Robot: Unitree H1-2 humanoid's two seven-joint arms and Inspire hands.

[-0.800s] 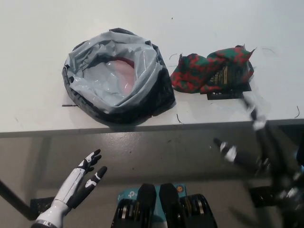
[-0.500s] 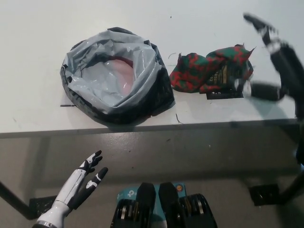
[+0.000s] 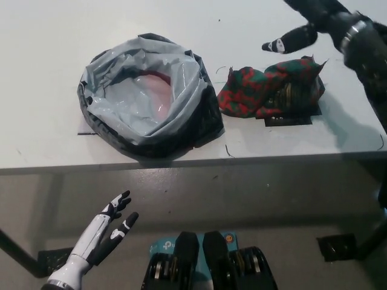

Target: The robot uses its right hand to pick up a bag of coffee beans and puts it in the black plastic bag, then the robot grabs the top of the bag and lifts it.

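Observation:
The black plastic bag (image 3: 205, 124) will crumple and its opening will get narrower when I pull its top up, because the rolled grey lining (image 3: 186, 75) is loose and wrinkled.
A red and green patterned coffee bean bag (image 3: 269, 90) lies crumpled on the white table (image 3: 48, 72), right of centre. To its left sits the black plastic bag (image 3: 148, 96), its mouth rolled open and a grey lining showing. My black right hand (image 3: 314, 24) hovers above and behind the coffee bag at the top right, fingers spread and holding nothing; part of it is cut off by the picture's top edge. My white left hand (image 3: 103, 232) rests open below the table's front edge at the lower left.
The table's front edge (image 3: 193, 162) runs across the middle of the picture, with grey floor below it. A small black label (image 3: 289, 120) lies under the coffee bag's near side.
My right arm has swung up from below the table's edge, over the table, to above the far side of the coffee bag. Left hand and both bags are unmoved.

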